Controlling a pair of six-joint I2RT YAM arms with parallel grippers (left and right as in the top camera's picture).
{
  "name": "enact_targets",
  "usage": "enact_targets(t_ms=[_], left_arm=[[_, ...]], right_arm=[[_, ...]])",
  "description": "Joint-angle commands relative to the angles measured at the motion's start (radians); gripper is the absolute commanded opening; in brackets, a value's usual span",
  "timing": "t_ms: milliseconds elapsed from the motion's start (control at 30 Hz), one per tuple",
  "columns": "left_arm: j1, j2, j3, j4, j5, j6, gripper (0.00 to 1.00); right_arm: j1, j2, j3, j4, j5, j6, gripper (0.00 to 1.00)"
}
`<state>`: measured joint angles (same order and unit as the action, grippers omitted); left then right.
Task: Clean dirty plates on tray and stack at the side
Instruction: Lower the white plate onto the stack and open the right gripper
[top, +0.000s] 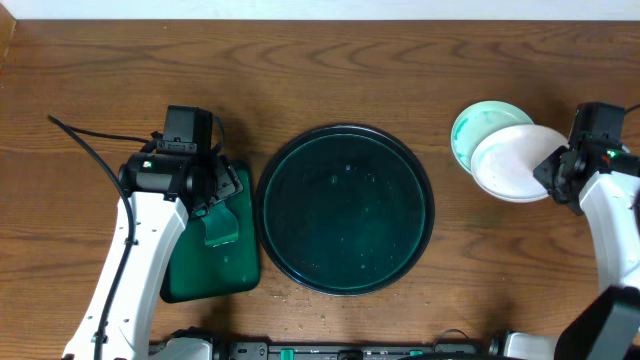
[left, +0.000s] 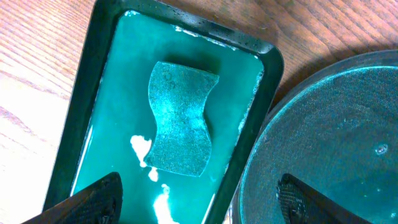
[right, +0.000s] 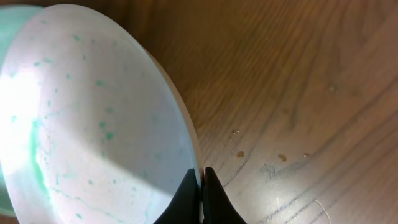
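Note:
My right gripper is moving the whiter plate (top: 514, 165), face up, partly over the green-smeared plate (top: 474, 130), and should go on across until their rims line up, then release.
The large round dark tray (top: 345, 210) lies at the table's middle with only water drops on it; its edge (left: 336, 143) also shows in the left wrist view. Two plates overlap at the right. A green-smeared plate (top: 483, 125) lies underneath. A whiter plate (top: 512, 162) with green specks (right: 93, 124) is held up partly over it, and my right gripper (right: 200, 186) is shut on its right rim (top: 552, 170). My left gripper (left: 199, 202) hangs open, one finger over the small rectangular tray and one over the round tray's edge, holding nothing.
A rectangular green tray (top: 200, 280) left of the round tray holds green liquid and a waisted sponge (left: 180, 118). Its rim (left: 87, 81) nearly touches the round tray. A black cable (top: 90, 140) loops from my left arm above the left of the table.

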<state>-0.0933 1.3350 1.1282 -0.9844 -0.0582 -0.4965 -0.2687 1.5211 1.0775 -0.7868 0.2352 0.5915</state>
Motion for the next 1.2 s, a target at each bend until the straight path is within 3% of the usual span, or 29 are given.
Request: enact_targets(t_ms=[0, 433, 767, 900, 1000, 1167], left_arm=[[0.002, 0.004, 0.021, -0.002, -0.005, 0.007, 0.8], [0.002, 0.004, 0.021, -0.002, -0.005, 0.006, 0.8], [0.002, 0.004, 0.021, -0.002, -0.005, 0.007, 0.8], [0.002, 0.004, 0.021, -0.002, -0.005, 0.007, 0.8], [0.002, 0.004, 0.021, -0.002, -0.005, 0.007, 0.8], [0.002, 0.004, 0.021, -0.001, -0.005, 0.007, 0.8]], right_arm=[[-0.01, 0.037, -0.01, 0.031, -0.024, 0.014, 0.01], [-0.01, 0.25, -0.01, 0.222, -0.122, 0.059, 0.01], [0.002, 0.255, 0.019, 0.272, -0.158, 0.035, 0.02], [0.004, 0.255, 0.022, 0.281, -0.174, 0.023, 0.2], [0.011, 0.254, 0.026, 0.294, -0.207, -0.019, 0.55], [0.036, 0.235, 0.07, 0.267, -0.237, -0.113, 0.55]])
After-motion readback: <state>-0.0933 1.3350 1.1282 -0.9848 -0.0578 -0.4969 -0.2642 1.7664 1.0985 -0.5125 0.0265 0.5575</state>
